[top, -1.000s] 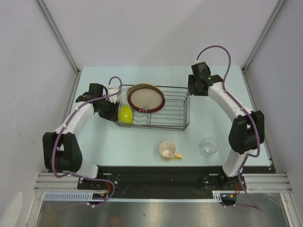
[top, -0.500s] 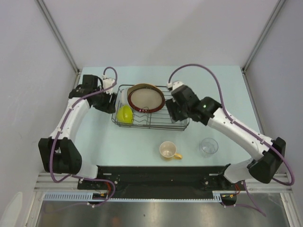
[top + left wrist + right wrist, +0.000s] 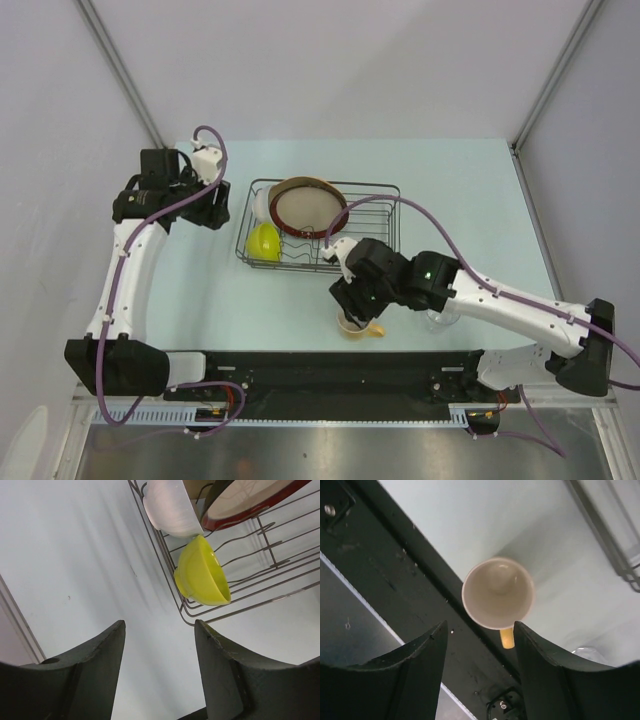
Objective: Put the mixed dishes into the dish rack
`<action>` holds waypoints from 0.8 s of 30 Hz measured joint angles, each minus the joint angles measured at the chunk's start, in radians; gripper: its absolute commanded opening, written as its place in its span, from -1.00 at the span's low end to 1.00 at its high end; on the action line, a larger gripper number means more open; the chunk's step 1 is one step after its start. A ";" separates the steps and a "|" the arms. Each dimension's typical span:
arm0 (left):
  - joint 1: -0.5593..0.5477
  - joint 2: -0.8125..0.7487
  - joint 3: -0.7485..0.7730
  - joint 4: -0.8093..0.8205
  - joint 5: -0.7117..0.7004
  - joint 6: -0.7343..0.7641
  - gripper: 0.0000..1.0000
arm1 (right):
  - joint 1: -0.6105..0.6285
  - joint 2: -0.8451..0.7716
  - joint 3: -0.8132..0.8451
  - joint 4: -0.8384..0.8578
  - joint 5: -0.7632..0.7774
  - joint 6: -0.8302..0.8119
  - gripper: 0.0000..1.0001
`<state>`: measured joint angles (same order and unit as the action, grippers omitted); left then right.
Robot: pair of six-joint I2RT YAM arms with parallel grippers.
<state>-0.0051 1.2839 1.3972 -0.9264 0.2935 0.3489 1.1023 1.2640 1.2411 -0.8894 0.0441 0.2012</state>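
The cream cup's opening (image 3: 498, 593) is facing the spread fingers of my right gripper, so I should keep moving down until they are on both sides of the cup's rim and clear of its yellow handle (image 3: 465, 605).
The dish rack (image 3: 372, 186) stands mid-table and holds a white bowl (image 3: 259, 205), a lime-green bowl (image 3: 264, 242) and a dark-red-rimmed plate (image 3: 308, 208), with a beige plate's edge (image 3: 300, 180) behind it. My left gripper (image 3: 212, 212) hangs open and empty to the left of the rack. The left wrist view shows the lime-green bowl (image 3: 202, 572) and white bowl (image 3: 170, 507) inside the wires, beyond the left gripper (image 3: 160, 630). My right gripper (image 3: 480, 630) is open above the cream cup (image 3: 497, 592), whose yellow handle (image 3: 506, 637) points to the right. The clear glass (image 3: 440, 318) is partly hidden under the right arm.
The black base rail (image 3: 300, 365) runs along the near edge just in front of the cup. Grey walls and frame posts enclose the table on the left, right and far sides. The right half of the rack (image 3: 260, 565) holds only bare wires and prongs.
The right arm swung from the far right corner over the rack down to above the cup. The left gripper opened wider and rose, leaving the lime-green bowl in the rack.
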 measured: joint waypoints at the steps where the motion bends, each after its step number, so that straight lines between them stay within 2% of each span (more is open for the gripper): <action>1: 0.000 0.000 0.000 -0.001 0.002 0.000 0.25 | 0.014 0.002 -0.019 0.000 -0.008 0.000 0.19; 15: 0.000 0.001 0.000 0.000 0.028 -0.008 0.25 | 0.081 0.134 -0.158 0.110 -0.026 -0.015 0.15; 18: 0.000 0.001 0.000 0.000 0.034 -0.011 0.24 | 0.081 0.152 -0.168 0.140 -0.026 -0.022 0.10; 24: 0.000 0.000 0.000 0.003 0.050 -0.026 0.25 | 0.075 0.220 -0.188 0.204 -0.023 -0.048 -0.15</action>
<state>-0.0051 1.2842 1.3972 -0.9234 0.3439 0.3233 1.1774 1.4841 1.0534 -0.6857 0.0216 0.1535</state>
